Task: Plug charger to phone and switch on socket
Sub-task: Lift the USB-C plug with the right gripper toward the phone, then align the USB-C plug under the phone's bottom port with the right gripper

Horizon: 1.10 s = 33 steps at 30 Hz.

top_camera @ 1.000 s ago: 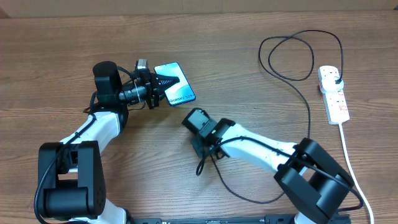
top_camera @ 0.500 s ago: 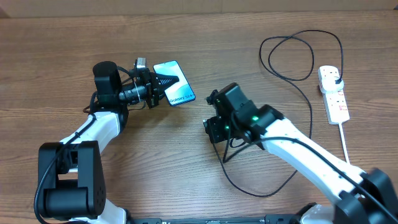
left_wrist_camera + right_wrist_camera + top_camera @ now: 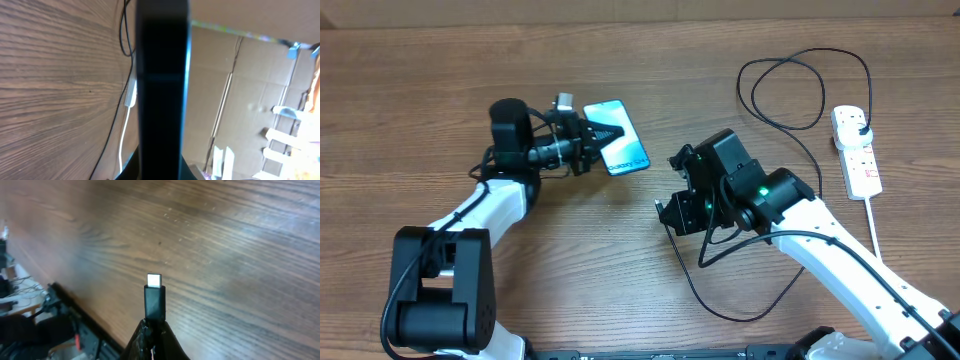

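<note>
The charger connector [image 3: 658,204] sits aside from the phone's bottom edge [image 3: 629,169], so my left gripper should move the phone toward the connector while my right gripper brings the connector to that edge.
My left gripper [image 3: 603,136] is shut on the phone [image 3: 626,152], whose blue screen faces up and tilts toward the right. In the left wrist view the phone [image 3: 162,75] shows edge-on as a dark vertical bar between my fingers. My right gripper [image 3: 668,212] is shut on the charger connector [image 3: 155,299], which sticks out past the fingertips above the wood, to the right of and nearer than the phone. The black charger cable [image 3: 817,170] trails below the arm and loops back to its plug [image 3: 860,128] in the white socket strip [image 3: 861,165] at the far right.
The strip's thick white cord [image 3: 885,260] runs toward the front right edge. A cable loop [image 3: 785,90] lies at the back right. Cardboard walls stand behind the table [image 3: 240,85].
My left gripper has carried the phone a little to the right. My right arm has swung right and away from the front edge, lifting the connector; the cable trails after it.
</note>
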Motion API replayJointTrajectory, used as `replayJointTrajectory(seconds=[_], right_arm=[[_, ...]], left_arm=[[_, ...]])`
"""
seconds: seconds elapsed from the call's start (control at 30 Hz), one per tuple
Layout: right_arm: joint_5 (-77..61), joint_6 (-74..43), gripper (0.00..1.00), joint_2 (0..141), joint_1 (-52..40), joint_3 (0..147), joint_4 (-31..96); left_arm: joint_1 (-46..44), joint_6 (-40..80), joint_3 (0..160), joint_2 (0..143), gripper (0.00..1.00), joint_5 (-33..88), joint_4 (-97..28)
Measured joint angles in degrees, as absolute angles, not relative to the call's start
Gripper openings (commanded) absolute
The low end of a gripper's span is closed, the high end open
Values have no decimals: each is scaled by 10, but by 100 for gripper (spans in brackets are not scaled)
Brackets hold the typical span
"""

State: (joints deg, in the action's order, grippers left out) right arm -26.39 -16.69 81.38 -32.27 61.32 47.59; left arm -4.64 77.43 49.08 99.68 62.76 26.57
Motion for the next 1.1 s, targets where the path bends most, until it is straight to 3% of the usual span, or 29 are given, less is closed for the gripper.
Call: replayJointTrajectory(seconds=[0.43,1.1], right_arm=[[-316,-167,4,796,-323,613,480],[-304,-178,4,808,-323,613,385]], left_arm=[[-73,707,491,997,4,604,265],[-77,688,491,997,4,602,266]])
